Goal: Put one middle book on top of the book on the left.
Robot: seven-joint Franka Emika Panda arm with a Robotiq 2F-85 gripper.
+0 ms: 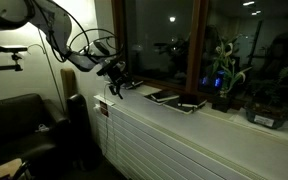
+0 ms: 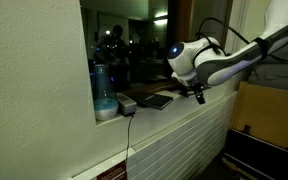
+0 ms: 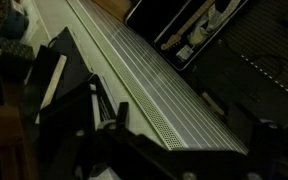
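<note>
The thin dark book's near end (image 3: 102, 103) is free in front of my open fingers. My gripper should keep going over the white windowsill (image 3: 124, 97) until the fingers are on both sides of that end of the book.
Dark flat books lie in a row on the white windowsill (image 1: 224, 115): one (image 1: 164, 97), one with a light strip on its cover (image 1: 190, 104), and a thin dark one (image 1: 134, 86) closest to the gripper. In an exterior view the books (image 2: 156, 100) lie beside a grey box with a cable (image 2: 127, 103). My gripper (image 1: 117, 82) (image 2: 197, 92) hovers at the sill's end, just off the row and past the sill's front edge. In the wrist view the gripper (image 3: 179, 135) is open and empty above the ribbed radiator top (image 3: 154, 80). A black book with white page edges (image 3: 49, 78) lies to the left.
Potted plants (image 1: 224, 85) (image 1: 266, 112) stand farther along the sill. A blue humidifier on a white base stands at the sill's end by the wall. The dark window glass (image 1: 164, 40) is behind the books. A black sofa (image 1: 19, 120) stands below.
</note>
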